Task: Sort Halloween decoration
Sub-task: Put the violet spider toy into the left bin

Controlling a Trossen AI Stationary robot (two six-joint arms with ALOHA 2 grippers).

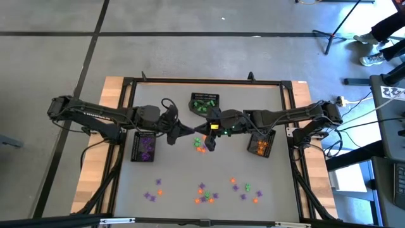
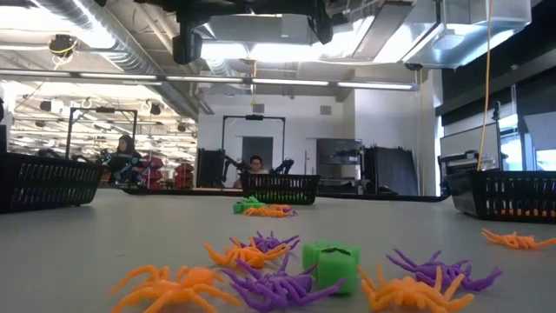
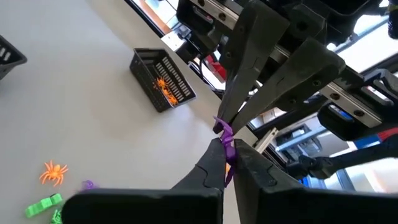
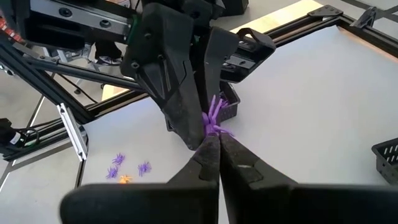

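I should use my left gripper to take the purple spider (image 3: 227, 138) to the basket of purple pieces (image 1: 145, 147), because both my grippers are pinching the spider and the basket is near my left arm.
A small purple spider trinket (image 3: 226, 138) hangs in the air above the table's middle, between my two grippers. My left gripper (image 1: 188, 133) reaches in from the left and my right gripper (image 1: 211, 137) from the right; both are shut on this spider (image 4: 214, 118). Below them a few orange and green trinkets (image 1: 200, 145) lie on the table. More purple, orange and green trinkets (image 1: 204, 192) are scattered along the near edge and fill the low view's foreground (image 2: 278, 274). My left gripper (image 3: 229, 163) pinches the purple spider's lower part (image 3: 229, 152) between its two fingertips, lifted clear of the table. My right gripper (image 4: 215, 139) pinches the spider's other end (image 4: 213, 127) between its fingertips, meeting the left fingers (image 4: 180, 106) tip to tip from the opposite side.
Three black mesh baskets stand on the table: one on the left with purple pieces (image 1: 144, 147), one at the far side with green pieces (image 1: 204, 103), one on the right with orange pieces (image 1: 261, 144). People sit in the room beyond the table (image 2: 254, 163).
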